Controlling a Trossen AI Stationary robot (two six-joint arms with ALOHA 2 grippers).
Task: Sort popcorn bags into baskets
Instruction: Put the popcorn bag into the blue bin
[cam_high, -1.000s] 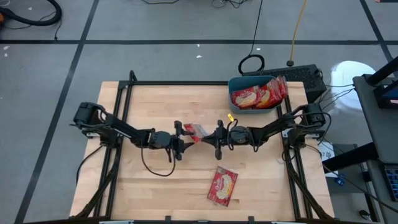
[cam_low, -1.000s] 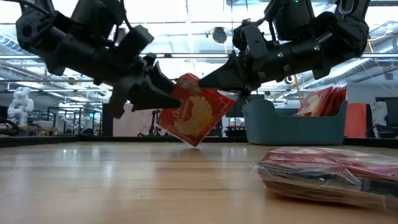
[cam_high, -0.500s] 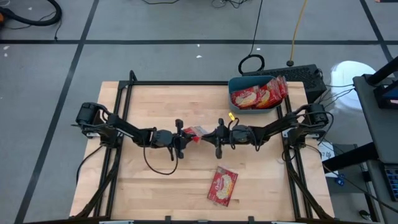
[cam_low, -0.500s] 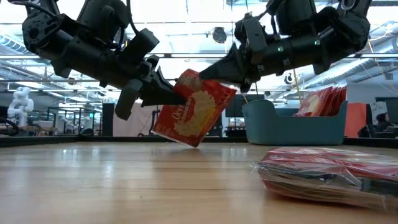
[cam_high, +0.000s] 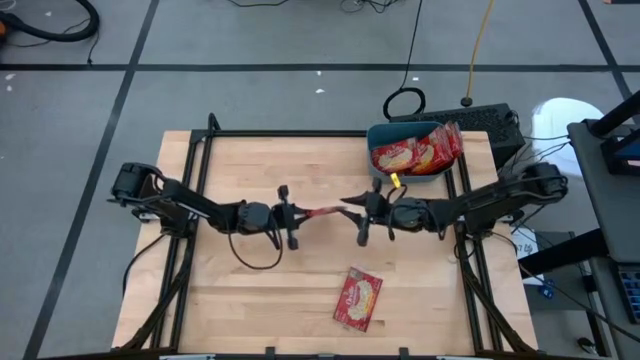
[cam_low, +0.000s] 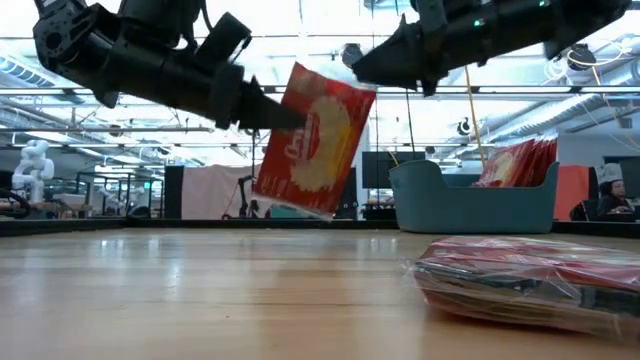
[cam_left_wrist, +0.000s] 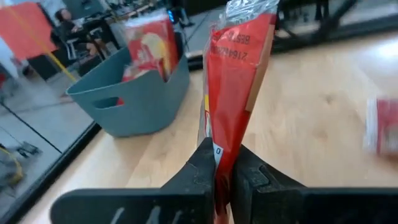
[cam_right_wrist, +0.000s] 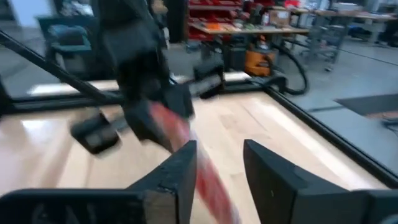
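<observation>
My right gripper is reaching in level above the red bag's far top corner (cam_low: 371, 94). It should move back and grab the bag's top edge (cam_low: 334, 80) from above before filling the basket.
A red popcorn bag (cam_low: 315, 140) with a yellow-cream picture hangs above the middle of the table, held by my shut left gripper (cam_high: 298, 213). My right gripper (cam_high: 350, 205) stands open just past the bag's far end, higher than the bag (cam_right_wrist: 208, 183) in the low view, with no touch showing. A second popcorn bag (cam_high: 358, 298) lies flat on the wood near the front edge. The teal basket (cam_high: 385, 175) stands at the far right with several red bags leaning inside. My left gripper pinches the bag's near side edge (cam_left_wrist: 219, 146) between its two fingers. The fingers (cam_low: 270, 115) come about level from the table's left. The bag stands on edge, reaching out toward the table's right, slightly tilted and lifted clear of the table.
Black frame rails (cam_high: 200, 150) run along the table's left, right and far edges. Bare wood (cam_high: 250, 290) lies open at the near left. Cables and a dark box (cam_high: 495, 125) sit on the floor behind the basket.
My right gripper has let go of the bag, risen and drawn back toward the table's right edge. My left gripper has taken hold of the bag, rolled and gone up a little. The bag has risen clear of the table and turned more upright.
</observation>
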